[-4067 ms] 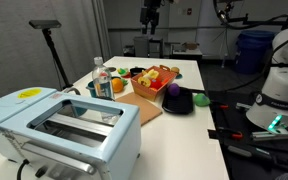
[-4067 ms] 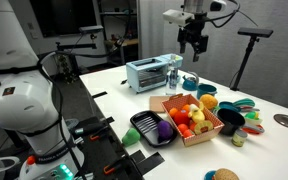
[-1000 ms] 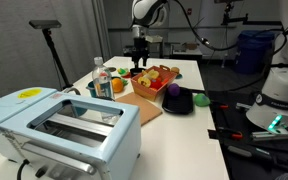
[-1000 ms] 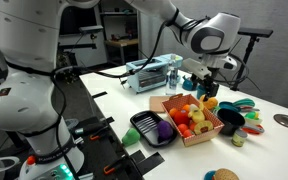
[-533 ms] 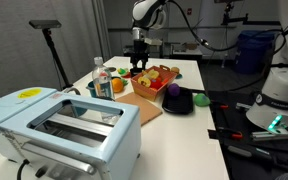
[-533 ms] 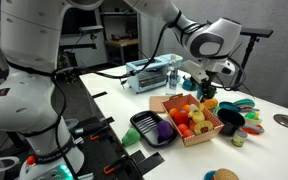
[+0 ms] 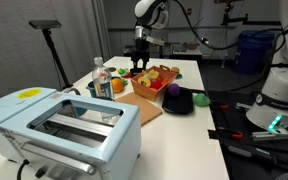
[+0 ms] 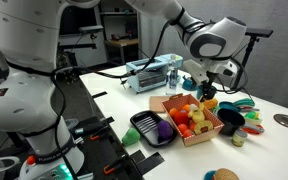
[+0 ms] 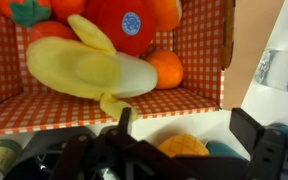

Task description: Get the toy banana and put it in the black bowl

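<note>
The toy banana (image 9: 89, 73) is inside the fruit basket, but my open gripper hangs past the fruit basket's side (image 9: 169, 110). I should move back over the basket before I close on the toy banana.
The yellow toy banana (image 9: 79, 65) lies in the orange-red checked fruit basket (image 9: 134, 108) among red and orange toy fruit. My gripper (image 9: 184, 135) is open and empty, hanging just outside the basket's wall, a short way from the banana. In both exterior views the gripper (image 7: 139, 66) (image 8: 196, 88) is low at the edge of the basket (image 7: 156, 84) (image 8: 206, 133). The low black tray (image 7: 184, 106) (image 8: 136, 122) stands beside the basket with a purple toy in it.
A light blue toaster (image 7: 59, 125) (image 8: 144, 72) stands at one end of the table. A bottle (image 7: 102, 78) and an orange (image 7: 118, 86) are near the basket. Small coloured bowls and a black cup (image 8: 230, 120) sit on the basket's other side. A yellow-orange round toy (image 9: 179, 147) lies under the jaws.
Four seconds ago the gripper was high above the table; it has come down to the basket's edge. Over the last second it has moved a short way and stays open.
</note>
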You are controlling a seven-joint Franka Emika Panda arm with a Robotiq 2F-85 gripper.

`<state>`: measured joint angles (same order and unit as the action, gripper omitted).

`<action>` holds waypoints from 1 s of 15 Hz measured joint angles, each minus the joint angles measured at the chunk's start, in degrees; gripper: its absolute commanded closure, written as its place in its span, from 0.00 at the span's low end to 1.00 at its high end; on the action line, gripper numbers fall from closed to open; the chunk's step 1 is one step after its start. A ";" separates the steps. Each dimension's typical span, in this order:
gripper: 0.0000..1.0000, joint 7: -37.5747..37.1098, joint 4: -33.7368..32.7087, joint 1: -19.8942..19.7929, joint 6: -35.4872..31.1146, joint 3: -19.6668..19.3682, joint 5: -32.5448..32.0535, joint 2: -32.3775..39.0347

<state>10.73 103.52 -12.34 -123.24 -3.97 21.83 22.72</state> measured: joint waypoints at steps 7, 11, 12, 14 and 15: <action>0.00 -4.07 11.36 2.91 -0.50 0.01 -4.32 -11.24; 0.00 -4.80 16.52 3.34 -1.66 -0.29 -4.54 -15.23; 0.00 -4.69 17.04 3.31 -2.34 -0.60 -4.43 -15.46; 0.00 -4.35 17.65 3.10 -4.19 -1.37 -3.75 -15.47; 0.00 -4.09 17.92 2.90 -4.91 -1.78 -3.18 -15.47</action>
<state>6.65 121.44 -9.44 -128.15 -5.75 18.64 7.25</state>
